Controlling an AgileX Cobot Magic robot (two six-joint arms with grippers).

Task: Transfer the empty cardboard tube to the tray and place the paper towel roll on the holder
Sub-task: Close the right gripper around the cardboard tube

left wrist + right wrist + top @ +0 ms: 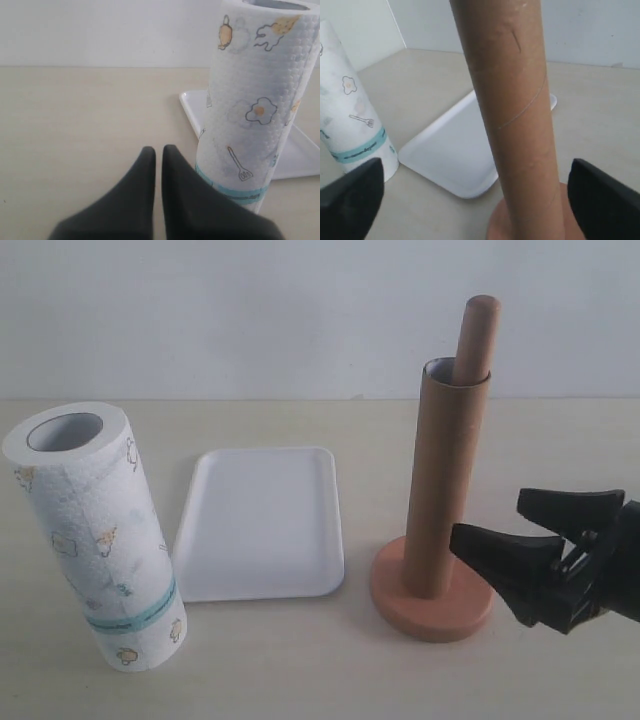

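Note:
My gripper will lift the empty cardboard tube [440, 475], and as a dark gap [440, 371] shows inside the tube's rim, the tube will slide free and leave the holder standing.
The empty cardboard tube [445, 480] stands upright over the holder's pole, whose rounded top [478, 335] sticks out above it. The holder's round base [432, 605] rests on the table. My right gripper [490, 520] is open just right of the tube, low down. In the right wrist view the tube [512, 100] stands between and slightly ahead of the spread fingers, untouched. The paper towel roll [95, 535] stands upright at the far left. My left gripper [159, 150] is shut and empty beside the roll [255, 110]. The white tray [262, 522] lies between roll and holder.
A pale wooden tabletop [300, 670] carries everything, with a white wall behind. The tray's corner [192, 107] shows behind the roll in the left wrist view. The left gripper is outside the exterior view.

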